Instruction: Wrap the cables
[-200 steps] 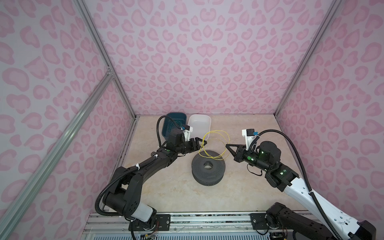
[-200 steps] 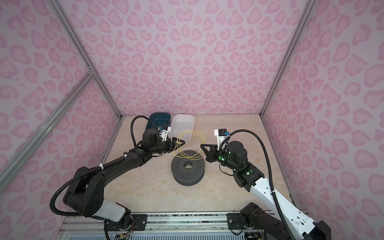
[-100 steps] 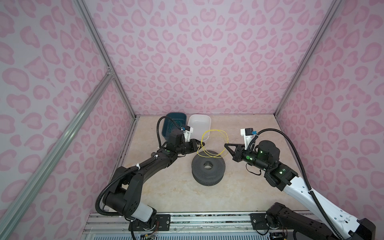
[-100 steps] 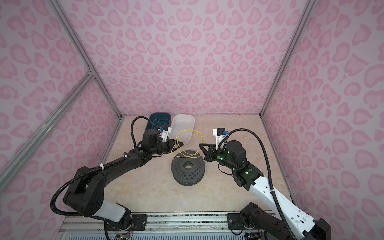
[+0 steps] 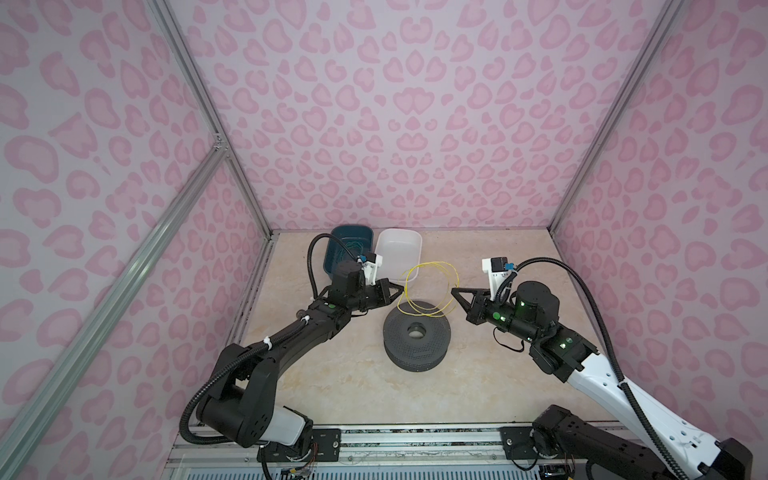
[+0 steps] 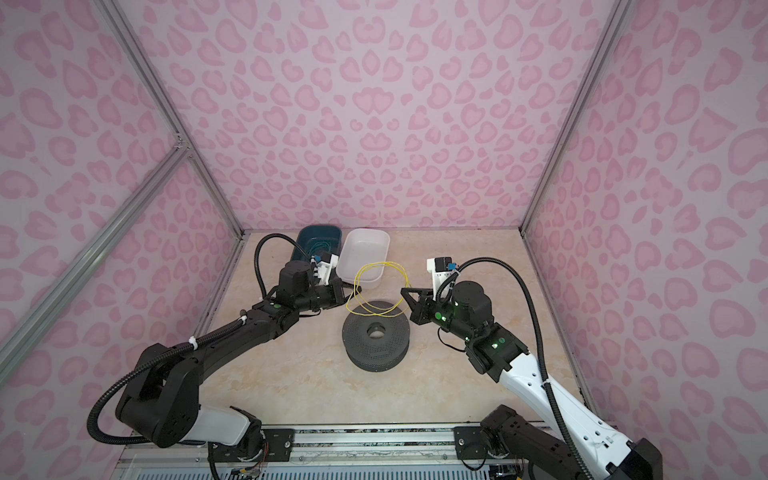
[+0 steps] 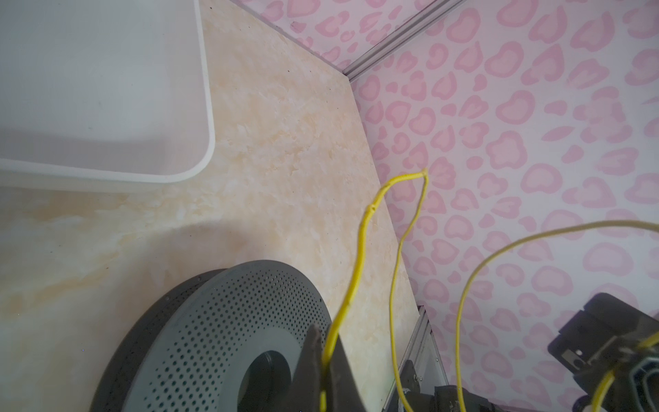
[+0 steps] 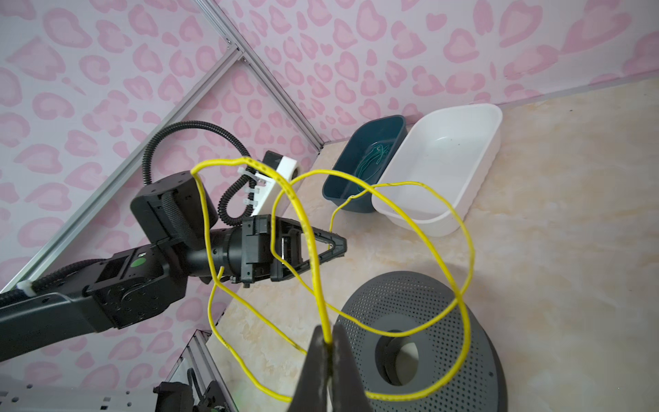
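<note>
The yellow cable is hanging in crossing loops (image 8: 457, 299). My right gripper should open, grab the part of the cable running from my left gripper (image 8: 342, 203) and pull it straight.
A thin yellow cable (image 5: 436, 263) (image 6: 386, 263) hangs in loose loops above a grey perforated spool (image 5: 415, 353) (image 6: 376, 353) lying flat mid-table. My left gripper (image 5: 400, 287) (image 6: 347, 289) is shut on one strand of the cable (image 7: 360, 249) at the loops' left side; in the left wrist view the wire runs between its closed tips (image 7: 326, 356). At the loops' right side my right gripper (image 5: 454, 292) (image 6: 403, 289) is shut on another strand (image 8: 309, 242), pinched at its tips (image 8: 330, 342). Both grippers hover well above the table.
A dark teal bin (image 5: 345, 245) (image 8: 360, 199) holding a greenish wire and a white bin (image 5: 399, 249) (image 8: 438, 171) stand side by side at the back, close behind the left gripper. Pink patterned walls enclose the table on three sides.
My left gripper has gone from open to shut on the cable. The right gripper has held still, staying shut on its strand; the loops shifted a little.
</note>
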